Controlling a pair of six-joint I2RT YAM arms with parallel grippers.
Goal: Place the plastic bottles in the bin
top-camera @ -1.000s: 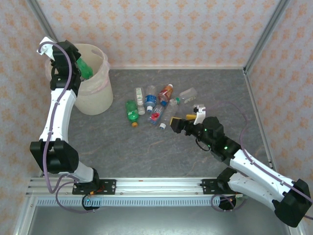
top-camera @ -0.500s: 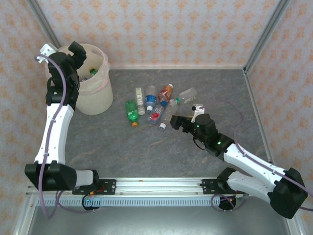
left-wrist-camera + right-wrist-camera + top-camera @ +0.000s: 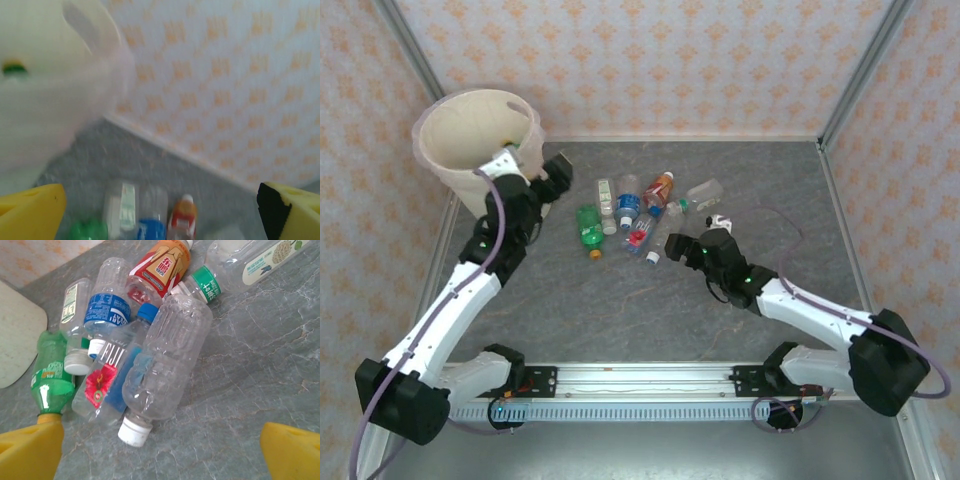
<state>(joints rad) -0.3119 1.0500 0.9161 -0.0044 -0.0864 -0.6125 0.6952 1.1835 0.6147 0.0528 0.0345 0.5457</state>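
I should lift the clear white-capped bottle (image 3: 666, 229) with my right gripper and pass it to my left gripper, because it lies by my right gripper and far from the bin (image 3: 470, 140).
The plastic bottles (image 3: 632, 212) lie in a loose pile mid-table: clear, green and one orange. The cream bin (image 3: 448, 130) stands at the far left with a yellow-capped green bottle (image 3: 14, 67) showing inside. My left gripper (image 3: 553, 180) hangs open and empty just right of the bin, facing the pile; its blurred wrist view shows the green bottle (image 3: 87, 231) and the orange bottle (image 3: 182, 222) low ahead. My right gripper (image 3: 683, 246) is open, low at the pile's right edge. A clear white-capped bottle (image 3: 167, 355) lies just ahead of its fingertips (image 3: 30, 450), beside a Fiji bottle (image 3: 107, 377).
Patterned walls with metal posts close the table on three sides. A clear bottle with a green neck label (image 3: 235, 260) lies farthest right of the pile. Bare grey tabletop (image 3: 620, 310) stretches between the pile and the arm bases.
My left gripper opened over the bin, let go of a green bottle, then swung down and right toward the pile. My right gripper crept left, closer to the bottles.
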